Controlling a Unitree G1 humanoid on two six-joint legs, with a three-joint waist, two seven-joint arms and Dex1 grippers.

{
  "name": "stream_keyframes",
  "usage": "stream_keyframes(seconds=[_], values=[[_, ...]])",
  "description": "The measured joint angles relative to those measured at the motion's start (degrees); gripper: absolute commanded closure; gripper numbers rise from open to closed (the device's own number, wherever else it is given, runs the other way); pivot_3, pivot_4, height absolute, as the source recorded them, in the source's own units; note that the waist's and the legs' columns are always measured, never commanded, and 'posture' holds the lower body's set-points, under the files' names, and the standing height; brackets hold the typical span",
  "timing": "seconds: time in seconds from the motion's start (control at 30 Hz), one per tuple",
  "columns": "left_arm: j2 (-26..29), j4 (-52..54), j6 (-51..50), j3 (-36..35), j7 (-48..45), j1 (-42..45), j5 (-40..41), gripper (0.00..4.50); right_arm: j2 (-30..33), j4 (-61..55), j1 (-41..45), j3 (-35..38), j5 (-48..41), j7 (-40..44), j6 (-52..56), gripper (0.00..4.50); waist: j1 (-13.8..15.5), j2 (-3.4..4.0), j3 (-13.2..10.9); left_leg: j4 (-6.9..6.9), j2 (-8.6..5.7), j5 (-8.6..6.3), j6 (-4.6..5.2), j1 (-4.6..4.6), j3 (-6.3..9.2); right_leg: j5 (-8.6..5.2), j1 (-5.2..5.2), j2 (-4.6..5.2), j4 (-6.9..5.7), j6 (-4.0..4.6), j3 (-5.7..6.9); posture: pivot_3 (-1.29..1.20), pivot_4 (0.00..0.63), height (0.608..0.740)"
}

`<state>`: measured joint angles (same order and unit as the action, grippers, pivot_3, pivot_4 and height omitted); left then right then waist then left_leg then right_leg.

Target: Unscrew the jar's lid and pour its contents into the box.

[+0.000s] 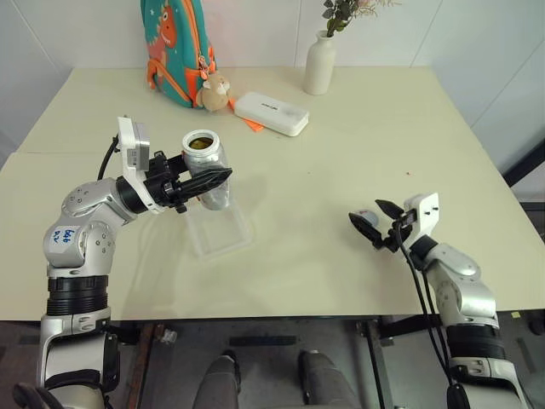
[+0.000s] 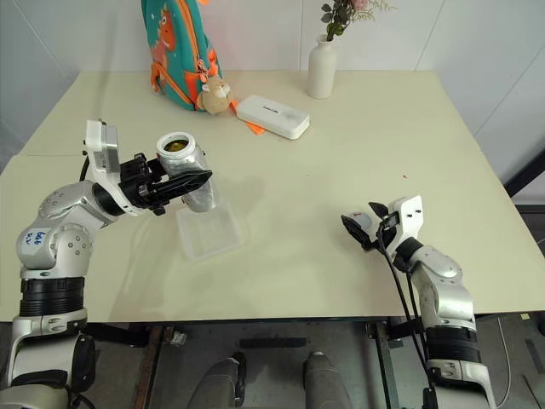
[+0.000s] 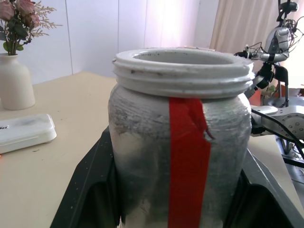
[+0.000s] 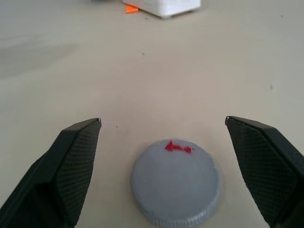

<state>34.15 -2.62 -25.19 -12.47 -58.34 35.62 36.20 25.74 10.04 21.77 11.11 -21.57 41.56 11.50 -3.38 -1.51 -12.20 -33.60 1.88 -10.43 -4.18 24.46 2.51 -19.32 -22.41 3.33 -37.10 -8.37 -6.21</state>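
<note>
Next, my left gripper pulls the upright jar (image 1: 209,158) back for room before tipping its opening toward the box (image 1: 220,233), because the jar hangs over the clear box's far edge.
My left gripper (image 1: 215,181) is shut on the silvery jar (image 1: 207,164), holding it in the air roughly upright with its mouth uncovered. A red strip runs down the jar's side (image 3: 189,156). Brownish contents (image 1: 201,143) show inside the mouth. The clear box (image 1: 223,232) lies on the table just below and in front of the jar. At the right, my right gripper (image 4: 162,120) is open low over the table. The pale grey lid (image 4: 175,180), red mark up, lies flat on the table between its fingers, touching neither.
At the back stand a teal and orange backpack (image 1: 174,47) with a small plush toy (image 1: 216,90), a white oblong case (image 1: 271,112) and a white vase (image 1: 319,61) with flowers. The table's front edge (image 1: 281,315) runs close below both arms.
</note>
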Motion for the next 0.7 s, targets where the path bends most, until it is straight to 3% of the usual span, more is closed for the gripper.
stream_keyframes(seconds=[0.2,0.43,0.7], values=[[5.47,-3.33,0.25,-0.78,-2.74,0.07,-0.35,2.49,4.31,-10.14,5.28,-5.11,-2.86,7.29,6.81,0.05,-0.15,0.00,0.00,0.09,0.04,0.00,0.00,-0.06,0.00,-0.01,-0.01,-0.03,0.00,0.00,0.01,0.00,0.150,0.740],[11.49,-8.98,3.81,-1.95,-4.98,-0.06,-2.79,2.49,4.14,-18.43,11.74,-13.46,-5.41,12.69,13.53,0.05,0.19,-0.02,-0.01,0.14,0.03,-0.01,-0.01,0.02,0.00,-0.01,-0.04,-0.01,0.14,0.01,0.03,0.00,0.150,0.740],[12.75,-7.61,14.01,-2.64,4.93,-5.94,-14.26,2.49,2.67,-20.91,12.61,-15.33,-5.53,12.39,14.80,0.05,0.32,-0.02,-0.01,0.21,0.02,-0.01,0.00,0.04,-0.01,-0.03,-0.05,0.05,0.18,0.04,0.04,0.00,0.150,0.740]])
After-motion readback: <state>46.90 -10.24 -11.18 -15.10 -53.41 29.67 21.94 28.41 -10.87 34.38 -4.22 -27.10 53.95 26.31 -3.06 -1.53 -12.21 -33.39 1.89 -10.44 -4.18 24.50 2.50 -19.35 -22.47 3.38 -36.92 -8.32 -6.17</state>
